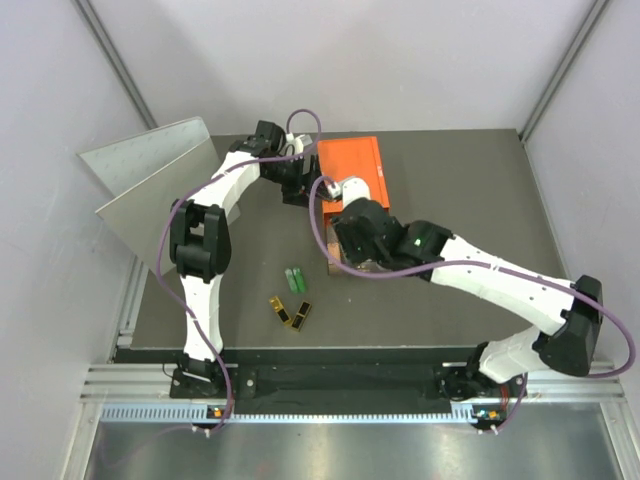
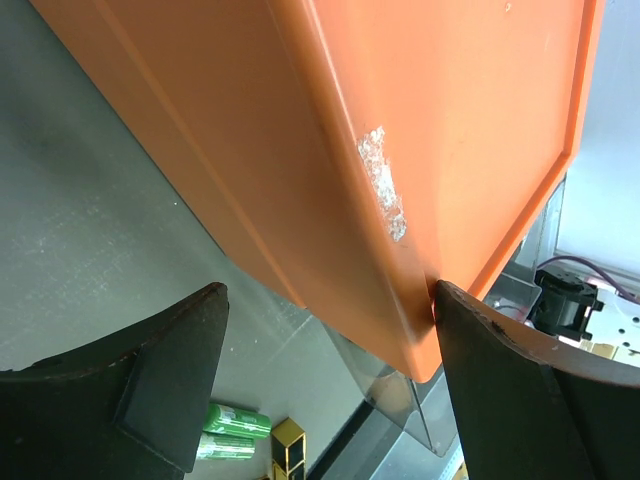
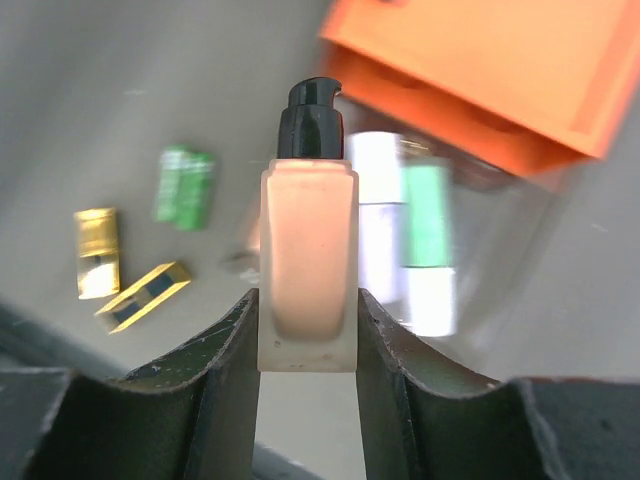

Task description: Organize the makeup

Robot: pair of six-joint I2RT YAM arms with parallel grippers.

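Note:
The peach bottle [image 3: 308,245] is in line with the white stick in the open clear drawer [image 3: 405,245]. My right gripper goes on bringing the bottle down until it rests inside.
My right gripper [image 3: 308,305] is shut on the peach bottle [image 3: 308,250] with a black cap and holds it lying flat above the orange box's pulled-out clear drawer [image 3: 470,250]. A white stick [image 3: 378,225] and a green-white stick [image 3: 428,240] lie blurred in that drawer. Two green tubes [image 1: 295,279] and two black-gold cases [image 1: 293,313] lie on the table left of my right gripper [image 1: 348,262]. My left gripper [image 1: 298,175] is open at the orange box's [image 1: 350,168] left side. Its right finger [image 2: 510,390] touches the box's corner [image 2: 420,350]. The orange stick is hidden.
A grey metal panel [image 1: 150,175] leans at the back left. White walls close in the dark table [image 1: 470,190] on three sides. My right arm [image 1: 500,280] stretches across the table's right half. The green tubes [image 2: 235,430] also show in the left wrist view.

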